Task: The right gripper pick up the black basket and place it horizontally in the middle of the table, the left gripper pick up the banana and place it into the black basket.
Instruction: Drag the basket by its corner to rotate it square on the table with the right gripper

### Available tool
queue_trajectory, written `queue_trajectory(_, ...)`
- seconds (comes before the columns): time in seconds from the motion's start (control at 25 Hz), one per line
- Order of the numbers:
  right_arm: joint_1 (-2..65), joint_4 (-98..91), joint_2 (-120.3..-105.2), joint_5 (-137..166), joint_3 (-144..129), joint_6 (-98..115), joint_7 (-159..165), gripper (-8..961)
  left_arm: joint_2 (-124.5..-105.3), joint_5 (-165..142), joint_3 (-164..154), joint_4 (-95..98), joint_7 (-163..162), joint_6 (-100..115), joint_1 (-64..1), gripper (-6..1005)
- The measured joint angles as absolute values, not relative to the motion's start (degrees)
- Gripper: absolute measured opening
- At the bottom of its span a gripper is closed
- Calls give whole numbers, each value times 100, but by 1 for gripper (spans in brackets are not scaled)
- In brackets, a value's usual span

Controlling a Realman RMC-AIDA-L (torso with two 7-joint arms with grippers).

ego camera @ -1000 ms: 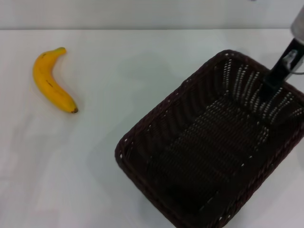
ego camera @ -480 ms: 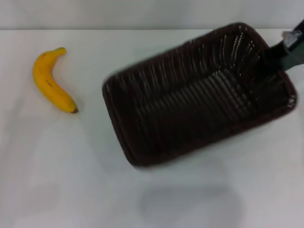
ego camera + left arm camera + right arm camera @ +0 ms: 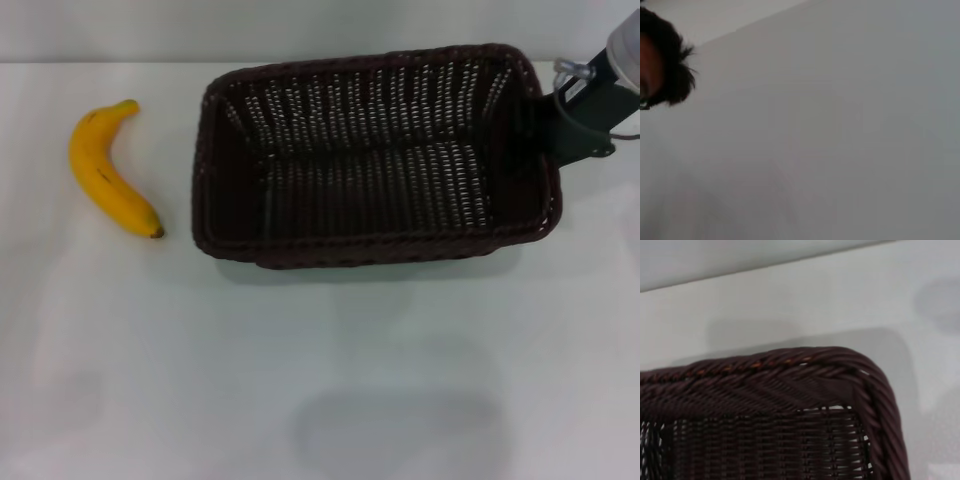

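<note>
The black basket slants with its far corner [image 3: 518, 58] close to the table's back edge, so next my right gripper brings that end of the basket back toward my base and down before opening.
The black basket [image 3: 370, 150] lies lengthwise across the back middle of the white table [image 3: 300, 380], open side up and empty. At its right end my right gripper [image 3: 562, 122], a dark claw with a silver loop, is shut on the basket's short rim. A rounded corner of that braided rim [image 3: 790, 370] fills the right wrist view, with the table [image 3: 790, 295] behind it. The yellow banana [image 3: 108, 170] lies on the table just left of the basket, dark tip toward the front, with a small gap between them. My left gripper shows in no view.
The left wrist view holds only a pale blank surface and a dark-haired head [image 3: 660, 65] at its edge. The table's back edge runs close behind the basket. Open white table stretches in front of the basket and the banana.
The right gripper has swung the basket from a diagonal pose at the front right to a slightly slanted one at the back middle. The banana has stayed in place.
</note>
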State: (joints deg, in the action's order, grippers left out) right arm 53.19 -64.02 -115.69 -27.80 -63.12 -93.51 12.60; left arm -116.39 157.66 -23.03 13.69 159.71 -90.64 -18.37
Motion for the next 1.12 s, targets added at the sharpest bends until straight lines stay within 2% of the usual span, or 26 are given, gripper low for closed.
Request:
queue_trajectory(0.56, 4824, -7085, -11559, -3102, -7755, -9119, 2536, 124, -11343, 15745, -2313, 1386, 15969, -8565, -2145, 887)
queue_trajectory(0.72, 4596, -7484, -11552, -2734, -8079, -8998, 2592, 124, -11331, 15780, -2311, 1388, 15969, -8560, -2145, 887)
queue_trajectory(1.12, 4638, -7353, -11543, -2999, -7805, -9384, 2250, 147, -11334, 15783, -2312, 1451, 15901, -8556, -2155, 887)
